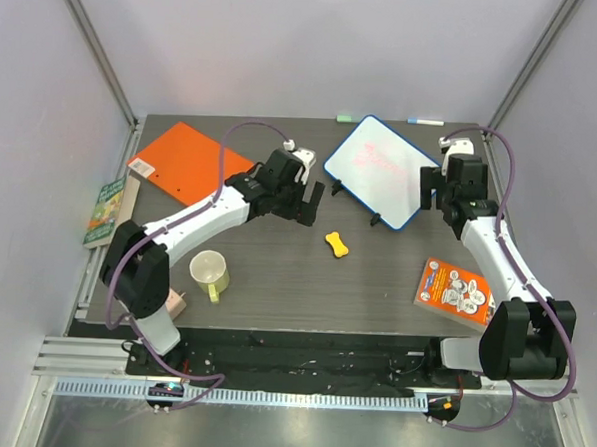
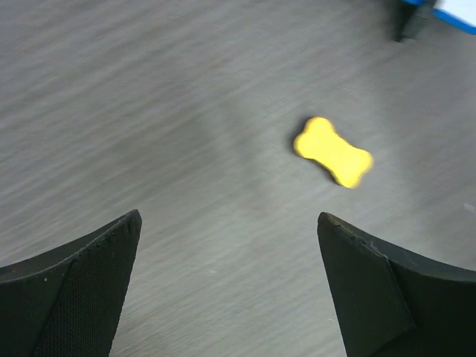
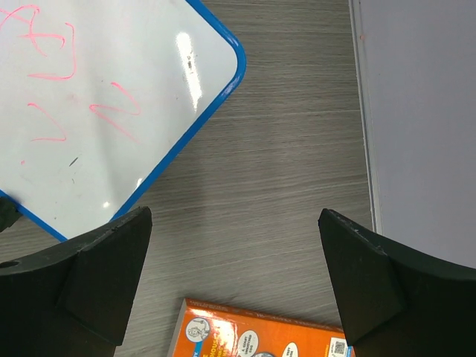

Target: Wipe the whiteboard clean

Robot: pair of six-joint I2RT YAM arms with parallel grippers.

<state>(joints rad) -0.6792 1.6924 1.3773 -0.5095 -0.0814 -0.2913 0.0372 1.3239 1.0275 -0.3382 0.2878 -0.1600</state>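
Observation:
The yellow eraser (image 2: 333,152) lies slanted to my left gripper's open fingers, so next I close my left gripper and push the eraser round to line it up, before opening again and taking the eraser's narrow middle (image 1: 336,245).
The whiteboard (image 1: 381,172) lies at the back of the table, white with a blue rim, black clips and faint red marks. The right wrist view shows its corner (image 3: 97,111) with the red scribbles. A yellow bone-shaped eraser (image 1: 336,245) lies on the table in front of the board. My left gripper (image 1: 313,202) is open and empty, left of the board. In its wrist view the eraser (image 2: 332,152) lies ahead of the open gripper (image 2: 229,216). My right gripper (image 1: 433,187) is open and empty at the board's right edge; its wrist view shows the gripper (image 3: 234,212) over bare table.
An orange folder (image 1: 187,161) lies at the back left and a green book (image 1: 106,211) on the left edge. A pale mug (image 1: 209,272) stands front left. An orange book (image 1: 455,290) lies front right, also in the right wrist view (image 3: 253,335). A marker (image 1: 424,121) lies at the back edge.

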